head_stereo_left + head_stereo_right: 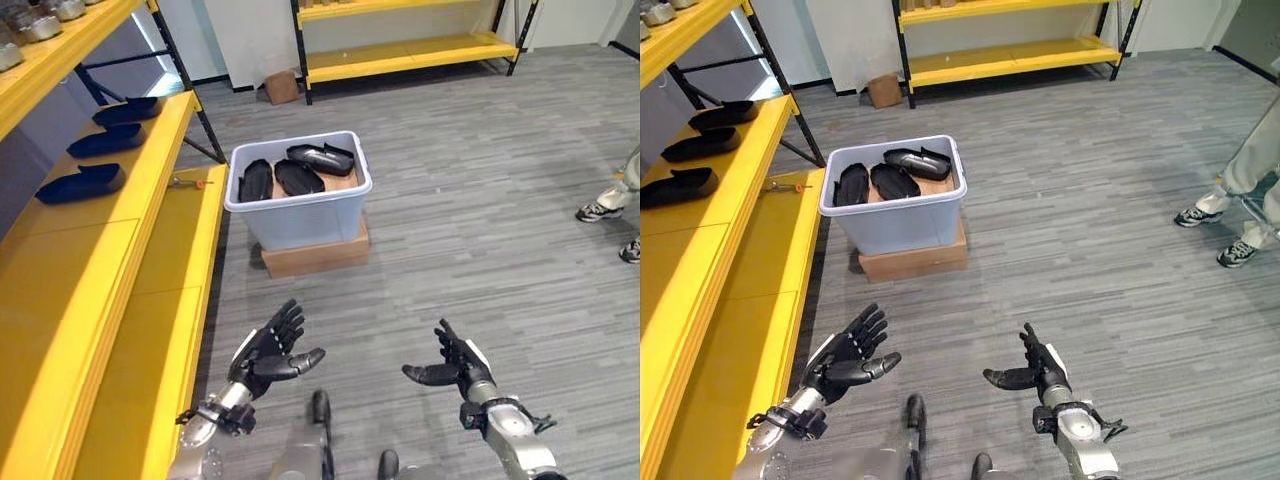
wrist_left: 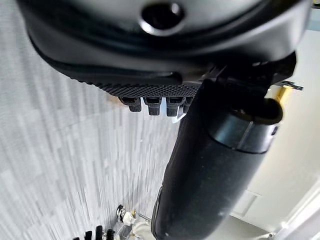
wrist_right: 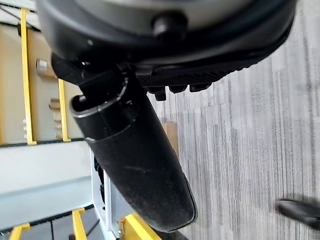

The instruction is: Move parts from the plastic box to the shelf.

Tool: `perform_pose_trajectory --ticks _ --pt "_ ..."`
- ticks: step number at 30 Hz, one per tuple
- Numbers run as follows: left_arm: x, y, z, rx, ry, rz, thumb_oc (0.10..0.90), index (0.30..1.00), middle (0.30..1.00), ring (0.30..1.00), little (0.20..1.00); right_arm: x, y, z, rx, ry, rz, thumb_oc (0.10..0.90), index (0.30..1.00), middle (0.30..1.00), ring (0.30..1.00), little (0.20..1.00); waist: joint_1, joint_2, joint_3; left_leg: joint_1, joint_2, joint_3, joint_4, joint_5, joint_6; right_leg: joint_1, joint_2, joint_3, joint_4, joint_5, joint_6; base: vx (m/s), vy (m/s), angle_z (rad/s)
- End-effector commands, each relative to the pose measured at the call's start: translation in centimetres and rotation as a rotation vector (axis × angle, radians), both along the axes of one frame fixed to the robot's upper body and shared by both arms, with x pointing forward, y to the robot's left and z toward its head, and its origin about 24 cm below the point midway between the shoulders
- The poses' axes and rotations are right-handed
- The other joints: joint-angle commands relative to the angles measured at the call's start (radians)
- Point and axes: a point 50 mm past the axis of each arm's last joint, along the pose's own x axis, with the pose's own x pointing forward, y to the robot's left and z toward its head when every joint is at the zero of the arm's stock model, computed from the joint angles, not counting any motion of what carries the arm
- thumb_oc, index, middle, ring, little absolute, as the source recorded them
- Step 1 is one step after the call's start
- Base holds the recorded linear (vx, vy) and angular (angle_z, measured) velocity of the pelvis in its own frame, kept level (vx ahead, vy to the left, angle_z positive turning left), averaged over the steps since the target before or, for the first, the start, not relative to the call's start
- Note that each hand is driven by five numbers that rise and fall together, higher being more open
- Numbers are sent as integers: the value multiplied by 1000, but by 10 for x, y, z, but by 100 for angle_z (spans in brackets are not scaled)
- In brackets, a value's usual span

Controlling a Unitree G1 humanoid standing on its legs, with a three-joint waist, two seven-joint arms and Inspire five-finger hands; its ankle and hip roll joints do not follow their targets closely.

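Observation:
Matching black parts on the yellow shelf have raised rims (image 1: 106,140), so I expect the black part in the box (image 1: 256,181) to lift as a stiff, hollow shell.
A pale blue plastic box (image 1: 300,215) stands on a cardboard carton (image 1: 318,253) on the floor ahead. Three black curved parts (image 1: 298,175) lie inside it. Three more black parts (image 1: 82,183) rest in a row on the yellow shelf (image 1: 120,240) at the left. My left hand (image 1: 270,350) hovers low over the floor beside the shelf's edge, open and holding nothing. My right hand (image 1: 455,365) hangs level with it further right, also open, with nothing in it. Both are well short of the box.
A person's shoes and trouser legs (image 1: 1230,215) stand at the right edge. A second yellow shelf (image 1: 400,45) runs along the far wall, with a small cardboard box (image 1: 282,87) beside it. A small orange-tipped tool (image 1: 190,182) lies on the near shelf. Metal items (image 1: 40,22) sit on the upper shelf.

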Motion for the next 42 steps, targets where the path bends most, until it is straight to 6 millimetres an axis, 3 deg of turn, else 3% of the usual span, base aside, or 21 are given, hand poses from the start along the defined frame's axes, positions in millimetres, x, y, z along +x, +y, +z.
perform_pose_trajectory --ticks 1,6,8,11,13,14,15,16,17,18,19,20,21,23,27,30,37,39,42 --pt "22 15 67 18 -393 1 900 1000 1000 1000 1000 38 23 52 41 -279 149 900 1000 1000 1000 1000 5 -34 -24 -5 -36 33 55 84 51 48 -6 -80 28 -23 85 237 152 -75" --pt "26 11 64 14 -342 -57 900 1000 1000 1000 1000 38 30 51 91 -282 167 900 1000 1000 1000 1000 21 -69 -83 95 -61 67 22 -9 105 101 -4 -106 81 -103 103 286 204 -11" --pt "27 12 60 10 -295 -20 900 1000 1000 1000 1000 38 28 52 108 -284 132 900 1000 1000 1000 1000 23 -77 -99 110 -79 66 7 -26 126 93 -7 -110 140 -98 118 191 228 11" --pt "31 11 53 67 -249 -33 900 1000 1000 1000 1000 41 25 50 134 -273 47 900 1000 1000 1000 1000 25 -102 -115 117 -121 56 21 -70 176 34 -21 -89 350 3 180 116 151 28" --pt "28 9 49 87 -230 -67 900 1000 1000 1000 1000 41 21 46 158 -268 -6 900 1000 1000 1000 1000 33 -110 -114 124 -143 34 40 -101 210 -35 -29 -58 578 145 253 101 126 40" --pt "28 9 49 87 -230 -67 900 1000 1000 1000 1000 41 21 46 158 -268 -6 900 1000 1000 1000 1000 33 -111 -114 123 -144 35 41 -101 211 -37 -30 -57 581 143 254 123 151 72" --pt "24 9 46 67 -204 -81 900 1000 1000 1000 1000 40 22 44 161 -272 -27 900 1000 1000 1000 1000 36 -96 -107 149 -144 28 39 -119 226 -102 -53 -60 711 201 265 120 130 67" --pt "23 8 45 72 -197 -86 900 1000 1000 1000 1000 42 22 44 165 -276 -34 900 1000 1000 1000 1000 36 -90 -101 167 -144 30 33 -123 230 -144 -63 -60 741 184 256 195 141 31" --pt "21 8 45 73 -191 -87 900 1000 1000 1000 1000 44 20 46 170 -284 -41 900 1000 1000 1000 1000 28 -76 -91 195 -138 22 25 -126 229 -195 -63 -69 715 152 234 192 -15 -2" --pt "23 10 48 66 -202 -84 900 1000 1000 1000 1000 46 17 51 172 -302 -46 900 1000 1000 1000 1000 6 -64 -70 235 -134 -3 16 -126 215 -232 -47 -71 568 99 205 269 -137 -7" --pt "23 12 49 45 -206 -76 900 1000 1000 1000 1000 45 12 54 178 -317 -58 900 1000 1000 1000 1000 -10 -68 -58 258 -138 -30 9 -131 202 -235 -58 -62 319 105 192 286 -206 51" --pt "22 11 48 45 -205 -76 900 1000 1000 1000 1000 44 11 56 167 -325 -55 900 1000 1000 1000 1000 -26 -72 -46 284 -140 -50 2 -142 197 -234 -65 -45 169 133 193 449 -264 95" --pt "16 5 42 57 -193 -93 900 1000 1000 1000 1000 44 15 55 163 -320 -55 900 1000 1000 1000 1000 -58 -78 -28 346 -142 -96 -21 -175 200 -311 -74 26 68 232 226 457 -228 114" --pt "14 4 40 43 -175 -95 900 1000 1000 1000 1000 43 6 53 154 -283 -53 900 1000 1000 1000 1000 -59 -85 -42 369 -142 -113 -50 -174 188 -269 -67 19 -2 223 217 365 -195 75" --pt "4 4 31 24 -129 -78 900 1000 1000 1000 1000 32 8 41 161 -221 -12 900 1000 1000 1000 1000 -51 -95 -90 387 -116 -60 -55 -183 160 -168 -68 -43 -74 186 191 300 -245 18" --pt "4 3 32 26 -152 -55 900 1000 1000 1000 1000 32 12 45 148 -258 -6 900 1000 1000 1000 1000 -54 -91 -94 362 -97 -20 -3 -198 145 -148 -60 -70 -70 150 166 202 -212 1" --pt "13 0 41 17 -216 6 900 1000 1000 1000 1000 37 15 55 91 -317 20 900 1000 1000 1000 1000 -57 -91 -89 289 -114 -27 141 -227 135 -127 -42 -53 -60 114 129 105 -138 -5" --pt "16 0 46 7 -251 42 900 1000 1000 1000 1000 34 14 55 90 -323 26 900 1000 1000 1000 1000 -62 -96 -83 198 -135 -13 360 -200 128 -111 -32 -48 -59 90 97 96 -186 -3" --pt "19 -1 49 13 -266 51 900 1000 1000 1000 1000 31 12 55 93 -326 25 900 1000 1000 1000 1000 -68 -99 -74 123 -132 13 515 -180 123 -107 -31 -59 -50 85 82 39 -104 8"
